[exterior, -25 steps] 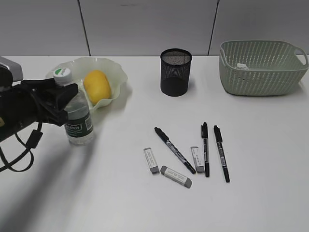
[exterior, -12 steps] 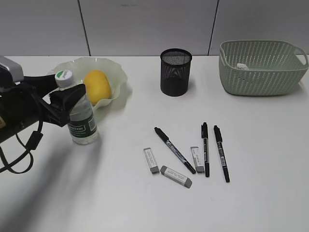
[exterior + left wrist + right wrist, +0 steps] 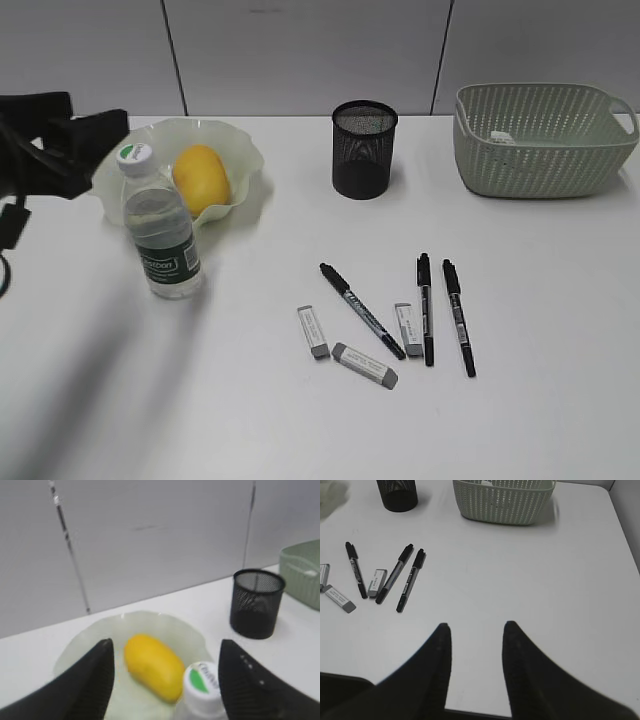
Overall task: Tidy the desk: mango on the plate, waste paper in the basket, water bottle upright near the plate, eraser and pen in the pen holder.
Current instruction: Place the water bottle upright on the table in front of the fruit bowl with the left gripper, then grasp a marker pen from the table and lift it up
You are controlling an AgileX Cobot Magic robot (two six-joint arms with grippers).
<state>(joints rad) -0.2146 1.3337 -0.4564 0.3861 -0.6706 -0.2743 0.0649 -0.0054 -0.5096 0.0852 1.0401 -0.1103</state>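
Observation:
The black pen (image 3: 459,318) seems longer than the pen holder (image 3: 363,150) is deep, so I expect the pen's end to stick out above the pen holder's rim when the robot lowers the pen in.
The water bottle (image 3: 160,228) stands upright on the desk (image 3: 250,420), just in front of the plate (image 3: 243,150). The mango (image 3: 200,178) lies on that plate. My left gripper (image 3: 98,112) hangs open, up and left of the bottle and clear of it. From the left wrist, the white cap (image 3: 202,687) sits low between the spread fingers of my left gripper (image 3: 167,642). Three pens (image 3: 362,310) and three erasers (image 3: 365,365) lie loose mid-desk, in front of the pen holder (image 3: 364,148). The waste paper (image 3: 503,137) rests in the basket (image 3: 545,150). My right gripper (image 3: 476,626) is open over bare desk.
The pens (image 3: 395,572) and erasers (image 3: 379,582) lie to the far left of the right gripper, with the basket (image 3: 505,502) and pen holder (image 3: 397,495) beyond them. A grey panelled wall runs along the desk's back edge.
My left gripper opened off the water bottle and drew back up and to the left. The bottle stays standing where it was set. The right arm has not moved.

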